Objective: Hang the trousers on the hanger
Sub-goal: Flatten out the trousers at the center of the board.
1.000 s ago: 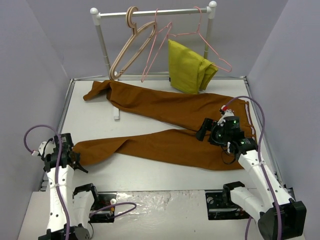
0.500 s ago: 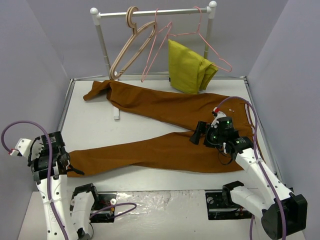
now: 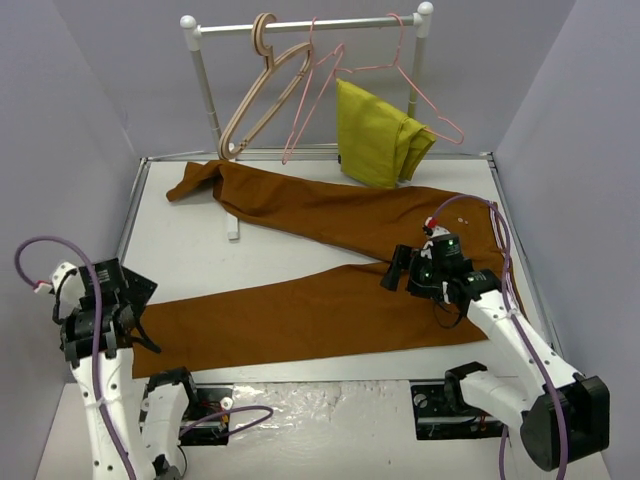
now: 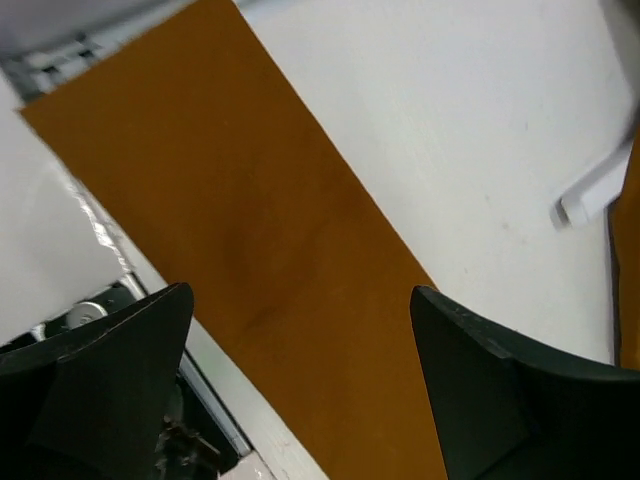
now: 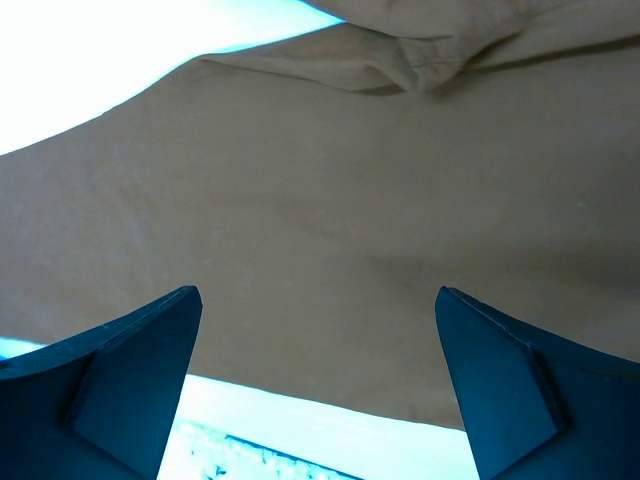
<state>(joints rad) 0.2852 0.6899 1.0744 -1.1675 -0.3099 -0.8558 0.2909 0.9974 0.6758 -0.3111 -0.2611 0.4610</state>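
Observation:
My right gripper should start with the far leg, which slants away from the near leg, its cuff folded, and pull its inner edge toward the near leg.
The rust-brown trousers lie spread on the white table, one leg running to the far left and the other along the near edge. My left gripper hovers open over the cuff end of the near leg. In the left wrist view its jaws stand wide apart above the cloth, holding nothing. My right gripper is open just above the trousers' upper part, fingers clear of the cloth. Two pink wire hangers hang on the rail at the back.
A white rail on posts stands at the far edge, its foot resting by the far leg. A beige wooden hanger hangs at its left. A mustard-yellow folded garment hangs on the right pink hanger. Grey walls enclose the table.
My left gripper has opened and let go of the near leg's cuff after drawing it left and toward the near edge. The leg now lies flat. My right gripper has shifted slightly left.

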